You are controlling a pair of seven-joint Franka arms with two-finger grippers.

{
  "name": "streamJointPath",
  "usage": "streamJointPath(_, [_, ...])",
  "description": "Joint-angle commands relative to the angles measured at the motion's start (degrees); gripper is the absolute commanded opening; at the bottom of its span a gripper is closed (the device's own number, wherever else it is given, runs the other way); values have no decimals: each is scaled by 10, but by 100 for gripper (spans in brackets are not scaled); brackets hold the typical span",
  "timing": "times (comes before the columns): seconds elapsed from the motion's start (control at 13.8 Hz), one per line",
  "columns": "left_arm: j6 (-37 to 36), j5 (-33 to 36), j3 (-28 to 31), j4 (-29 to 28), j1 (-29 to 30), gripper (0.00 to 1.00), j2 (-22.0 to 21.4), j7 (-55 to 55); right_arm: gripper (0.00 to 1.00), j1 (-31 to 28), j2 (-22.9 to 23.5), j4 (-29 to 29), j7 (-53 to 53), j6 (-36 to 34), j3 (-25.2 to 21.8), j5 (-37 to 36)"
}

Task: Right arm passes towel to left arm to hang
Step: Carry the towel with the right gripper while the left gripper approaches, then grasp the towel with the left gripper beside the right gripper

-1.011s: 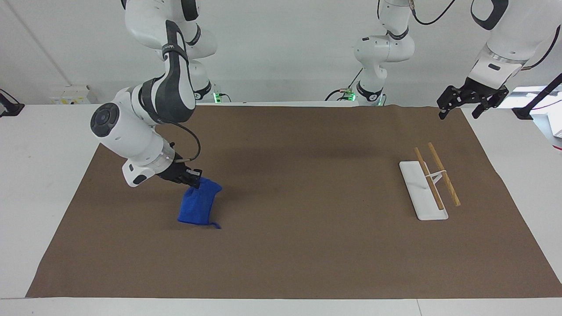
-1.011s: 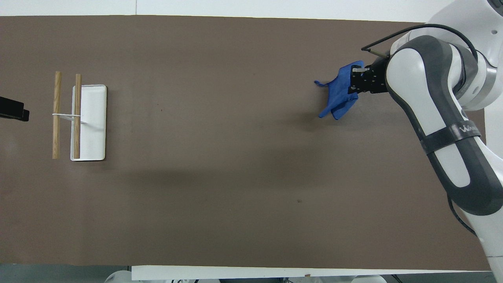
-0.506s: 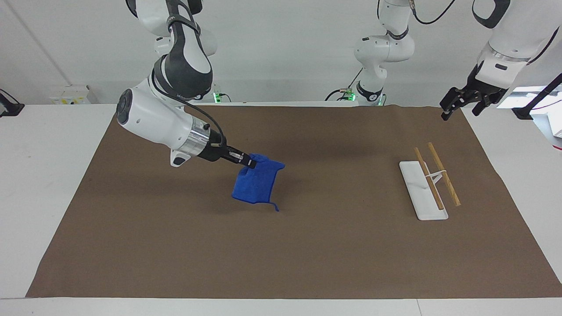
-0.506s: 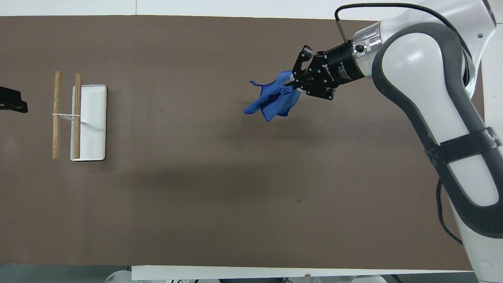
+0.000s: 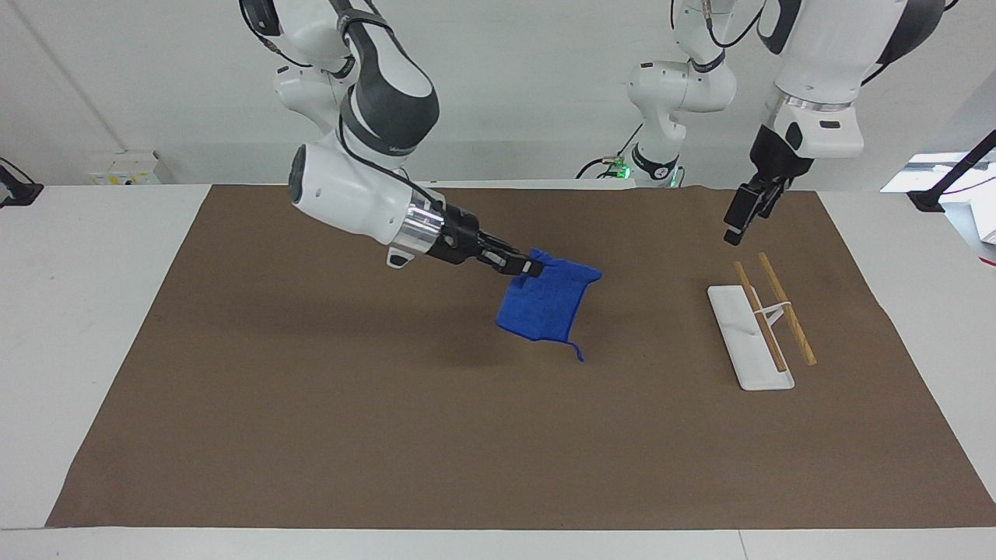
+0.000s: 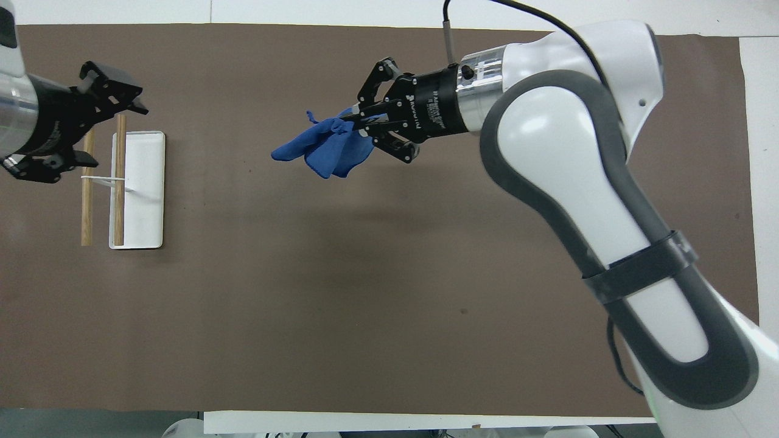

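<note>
Next, I bring my left gripper over to take the towel's free corner (image 6: 279, 154) before hanging the towel, because my right gripper is holding the towel's bunched edge (image 6: 341, 126) far from the rack.
The royal-blue towel (image 5: 548, 305) hangs bunched from my right gripper (image 5: 531, 268), which is shut on its upper edge and holds it in the air over the middle of the brown mat. Its small loop tag (image 5: 577, 354) dangles from the low corner. In the overhead view the towel (image 6: 325, 149) trails from the right gripper (image 6: 359, 121) toward the left arm's end. My left gripper (image 5: 735, 225) is open and empty, raised in the air beside the rack; it also shows in the overhead view (image 6: 115, 134).
A white rack base (image 5: 739, 319) with two wooden rods (image 5: 786, 311) on a thin stand sits on the brown mat (image 5: 311, 435) toward the left arm's end. The rack base also shows in the overhead view (image 6: 143, 201).
My right arm lifted the towel and carried it from its own end to over the mat's middle. My left gripper swung in from the table's edge to beside the rack.
</note>
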Motion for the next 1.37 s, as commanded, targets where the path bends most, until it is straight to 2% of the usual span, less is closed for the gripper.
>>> streamJointPath(0.0, [-5,-15,7,86,-41,98,68,-153,0,17,-3,-9,27,39,1,27])
streamJointPath(0.14, [0,-38,7,116,-46,98,97,-236,0,21,-2,-10,58,50,1,30])
streamJointPath(0.22, [8,-40,7,116,-58,96,98,-249,0,22,-2,-9,69,48,1,32])
streamJointPath(0.43, [15,-40,7,68,-69,81,88,-268,0,22,-2,-10,72,50,1,32])
streamJointPath(0.65, [19,-40,6,31,-79,62,79,-279,0,22,-1,-9,70,51,1,32])
streamJointPath(1.01, [22,-41,5,-13,-92,62,70,-279,0,22,-1,-9,67,52,1,31])
streamJointPath(1.23, [28,-42,4,-14,-92,62,71,-295,0,22,-1,-9,67,52,1,30])
streamJointPath(1.3, [48,-42,4,-14,-90,54,73,-296,0,22,-1,-9,66,52,1,29])
